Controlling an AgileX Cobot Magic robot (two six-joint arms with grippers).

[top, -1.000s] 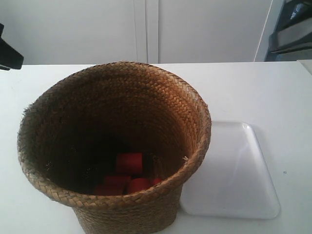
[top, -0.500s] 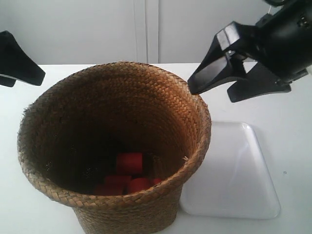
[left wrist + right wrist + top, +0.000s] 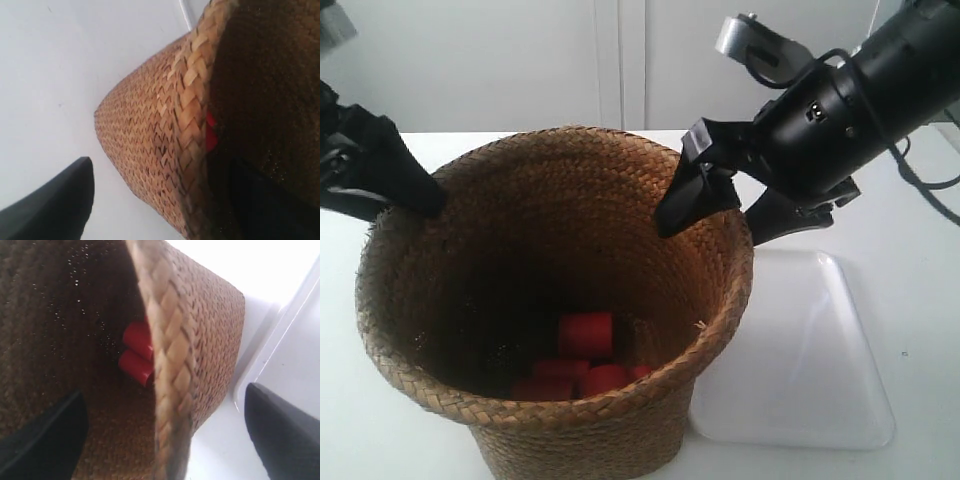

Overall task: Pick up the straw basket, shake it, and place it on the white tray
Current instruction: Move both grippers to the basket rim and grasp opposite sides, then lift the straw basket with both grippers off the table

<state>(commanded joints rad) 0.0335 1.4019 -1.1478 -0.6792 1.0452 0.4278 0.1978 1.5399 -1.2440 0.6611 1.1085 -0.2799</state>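
Observation:
The red blocks (image 3: 586,336) are in a jumble well below the braided rim (image 3: 535,411) of the straw basket. They will roll around and stay inside when I shake the basket.
The straw basket (image 3: 582,440) stands upright on the white table, with its braided rim (image 3: 725,320) facing up. Several red blocks (image 3: 585,335) lie on its dark bottom. The white tray (image 3: 810,350) lies flat beside the basket, partly under its flared rim. My right gripper (image 3: 718,222), on the arm at the exterior view's right, is open astride the rim, one finger inside and one outside (image 3: 167,440). My left gripper (image 3: 402,208) is open astride the opposite rim (image 3: 165,205). Neither gripper is pressing on the weave.
The white table (image 3: 910,200) runs back to a pale wall with cabinet doors (image 3: 620,60). The right wrist view shows the tray's raised edge (image 3: 300,340) close to the basket's base. Dark equipment stands at the back right corner.
Both arms have swung in from the sides and come down. The right gripper, at the edge of view one second ago, now straddles the rim. The left has reached the opposite rim. The basket has not moved.

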